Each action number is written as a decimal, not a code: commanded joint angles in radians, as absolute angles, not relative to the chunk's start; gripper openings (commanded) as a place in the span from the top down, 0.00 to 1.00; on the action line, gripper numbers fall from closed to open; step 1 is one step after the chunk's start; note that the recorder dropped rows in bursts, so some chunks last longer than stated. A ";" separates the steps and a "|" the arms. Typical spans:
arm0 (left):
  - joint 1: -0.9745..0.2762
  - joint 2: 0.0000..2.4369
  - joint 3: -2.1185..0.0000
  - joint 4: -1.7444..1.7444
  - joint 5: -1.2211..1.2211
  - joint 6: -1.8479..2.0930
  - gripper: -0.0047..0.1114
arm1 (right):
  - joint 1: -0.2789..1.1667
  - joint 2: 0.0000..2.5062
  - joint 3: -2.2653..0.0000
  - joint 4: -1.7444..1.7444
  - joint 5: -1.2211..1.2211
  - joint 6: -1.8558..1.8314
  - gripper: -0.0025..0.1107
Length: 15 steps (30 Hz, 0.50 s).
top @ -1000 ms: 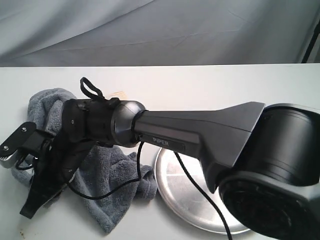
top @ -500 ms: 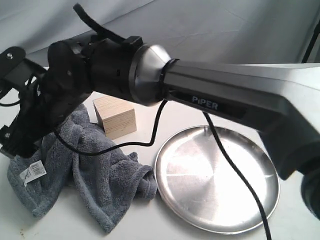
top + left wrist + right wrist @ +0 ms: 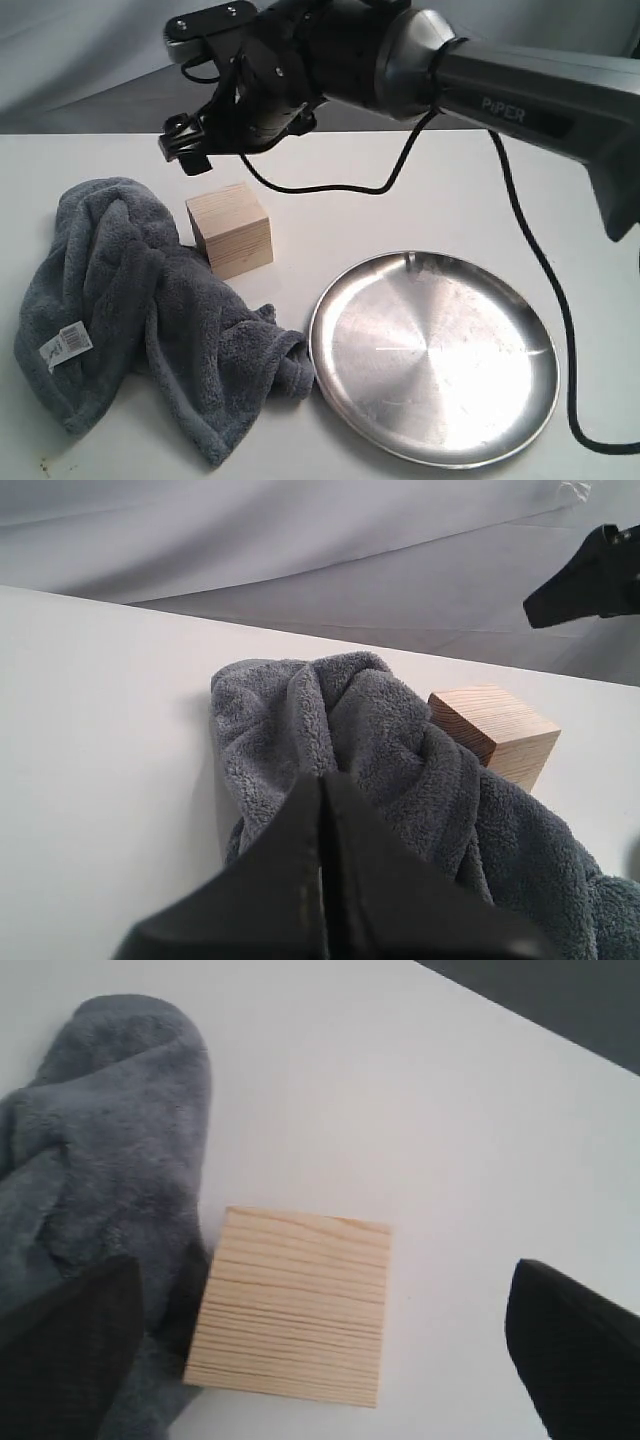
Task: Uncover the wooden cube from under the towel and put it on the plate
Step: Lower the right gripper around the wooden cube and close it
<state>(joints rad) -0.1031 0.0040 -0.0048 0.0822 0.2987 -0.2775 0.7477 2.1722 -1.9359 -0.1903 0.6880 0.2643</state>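
I can see the towel is clear of the wooden cube's top and my open right fingers span its width, so I keep lowering them until they reach its sides.
The wooden cube stands uncovered on the white table, its left side against the dark grey towel. The towel lies bunched to the cube's left and front, white tag showing. The silver plate lies empty to the right. My right gripper reaches across and hangs above the cube; in the right wrist view it is open, fingers either side of the cube, apart from it. My left gripper is shut and empty, low by the towel, with the cube beyond. It is out of the exterior view.
The right arm and its black cable cross above the table's back and hang down past the plate's right side. A grey cloth backdrop stands behind the table. Bare white tabletop lies between cube and plate.
The right arm has risen from low over the towel at the left and swung back, now hanging over the cube. The cube has come into plain sight, and the towel lies where it was, tag up.
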 commanded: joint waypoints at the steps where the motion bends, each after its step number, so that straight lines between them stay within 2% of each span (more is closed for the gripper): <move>1: -0.108 0.000 0.000 0.078 0.292 -0.279 0.96 | 0.719 2.220 -1.932 -0.157 0.701 0.268 0.18; 15: -0.108 0.000 0.000 0.078 0.292 -0.279 0.96 | 0.719 2.309 -1.932 -0.119 0.529 0.242 0.18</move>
